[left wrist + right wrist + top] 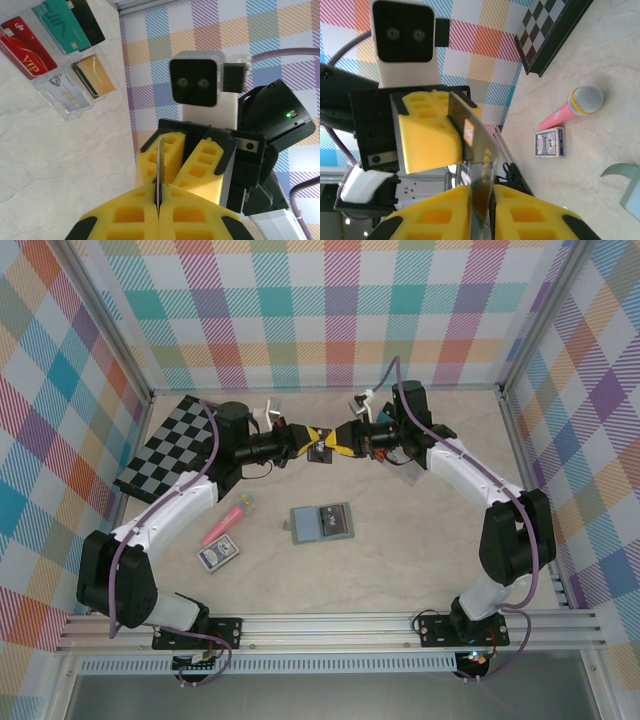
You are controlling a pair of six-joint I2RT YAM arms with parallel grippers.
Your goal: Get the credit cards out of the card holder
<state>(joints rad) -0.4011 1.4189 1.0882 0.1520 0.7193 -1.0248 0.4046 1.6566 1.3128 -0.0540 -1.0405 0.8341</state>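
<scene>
The dark credit card (320,448) is between both of the robot's grippers and the clear tray is on the right gripper's side, so next the left gripper opens and goes back to the card holder (322,523).
A dark credit card (323,446) with a gold chip and gold lettering hangs in the air between both grippers at the back middle. My left gripper (311,441) is shut on one end, and the card shows edge-on (160,165) between its pads. My right gripper (483,194) has the other end (476,131) between its jaws, which stand slightly apart, so it is open. The grey-green card holder (322,523) lies flat on the table in the middle. Red (27,50), teal (60,25), black (90,20) and gold (95,75) credit cards rest in a clear tray (70,114).
A checkered board (165,445) lies at the back left. A pink microphone (228,522) and a blue playing-card pack (218,555) sit to the left of the card holder. The clear tray (413,477) is under my right arm. Plaid walls close in three sides.
</scene>
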